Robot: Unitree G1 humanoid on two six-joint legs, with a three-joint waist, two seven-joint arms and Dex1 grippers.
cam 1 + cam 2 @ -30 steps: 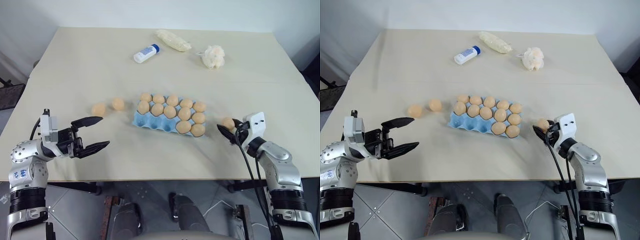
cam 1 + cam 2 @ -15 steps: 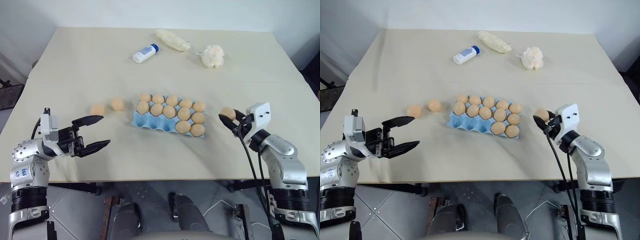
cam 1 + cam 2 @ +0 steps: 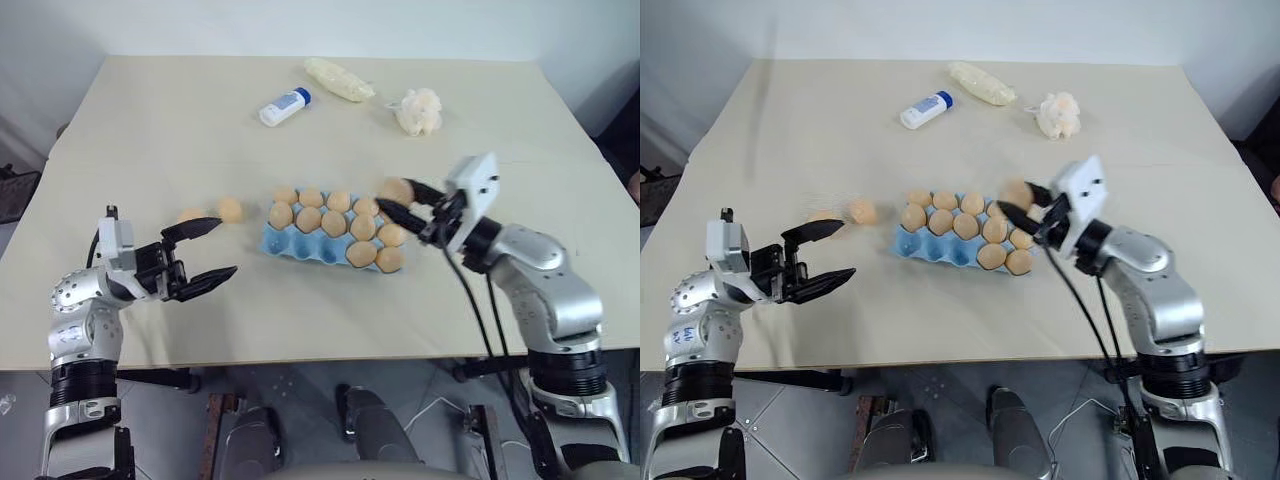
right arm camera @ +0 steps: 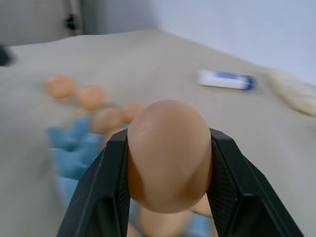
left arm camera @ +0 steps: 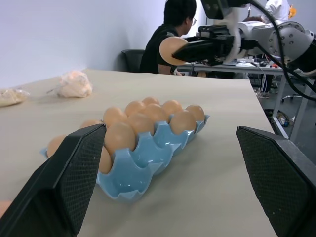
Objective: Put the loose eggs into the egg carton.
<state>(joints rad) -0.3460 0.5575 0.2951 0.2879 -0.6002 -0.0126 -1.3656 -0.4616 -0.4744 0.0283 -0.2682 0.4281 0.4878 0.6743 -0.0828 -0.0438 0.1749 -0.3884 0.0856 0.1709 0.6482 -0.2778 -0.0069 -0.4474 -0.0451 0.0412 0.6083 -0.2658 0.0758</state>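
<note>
The held egg (image 3: pixel 396 190) is above the carton's eggs and the cup (image 3: pixel 331 249) beside the front eggs is empty, so my right gripper should keep going to that cup and let go there.
The light-blue egg carton (image 3: pixel 288 243) lies mid-table with several tan eggs in its cups. Above its right end hangs my right gripper (image 3: pixel 396 201), shut on one egg (image 3: pixel 397 189); in the right wrist view that egg (image 4: pixel 168 155) sits clamped between the two black fingers (image 4: pixel 111 192). Two loose eggs (image 3: pixel 229 208) (image 3: pixel 189 215) rest on the table left of the carton. Just in front of them my left gripper (image 3: pixel 226 248) stands open and holds nothing. The left wrist view looks along the carton (image 5: pixel 148 155) toward the held egg (image 5: pixel 170 49).
At the far side of the table lie a white bottle with a blue cap (image 3: pixel 279 107), a pale lumpy bag (image 3: pixel 340 79) and a fluffy white puff (image 3: pixel 419 110). A seated person (image 5: pixel 170 29) shows beyond the table in the left wrist view.
My right gripper has lifted the egg off the table at the carton's right and carried it left and up, over the carton's right end. The left gripper stays open, nearly in place.
</note>
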